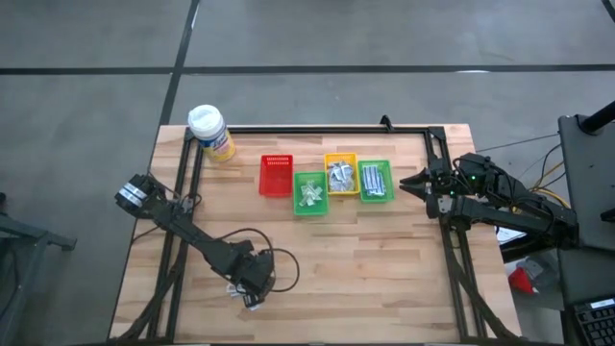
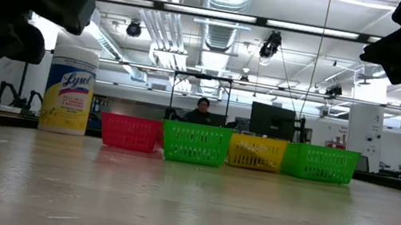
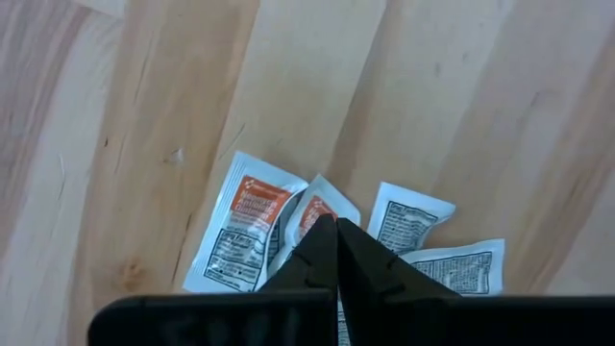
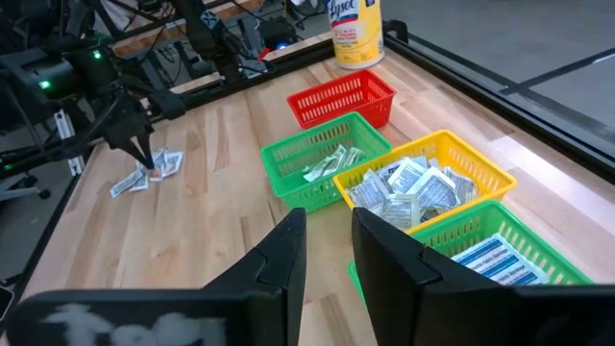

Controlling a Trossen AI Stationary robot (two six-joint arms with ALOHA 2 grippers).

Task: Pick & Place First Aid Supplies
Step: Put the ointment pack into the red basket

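Observation:
My left gripper should open its fingers, move toward the outermost orange-printed packet (image 3: 244, 221) and close on that packet, because its shut fingers sit where the packets overlap (image 3: 284, 235).
Several small white first aid packets with orange and black print (image 3: 245, 226) lie flat in a loose cluster on the wooden table near its front left (image 1: 240, 291). My left gripper (image 3: 335, 226) points down into this cluster, shut, its tips on the middle packet (image 3: 312, 204). The right wrist view shows the same gripper (image 4: 144, 161) at the packets. My right gripper (image 4: 327, 240) waits open at the table's right edge (image 1: 418, 183) with nothing between its fingers. My left gripper comes from above, pointing down, and its shut fingertips (image 3: 325, 240) meet on the near part of the middle packet (image 3: 306, 213), which runs in under them. The fingers hide the place of contact. The packet lies on the table among the others.
Four small bins stand in a row at the table's middle back: red (image 1: 276, 175), green (image 1: 308, 193), yellow (image 1: 340, 174) and green (image 1: 375, 180); three hold packets. A yellow wipes bottle (image 1: 211, 133) stands at the back left. Black frame rails (image 1: 317, 128) run along the edges.

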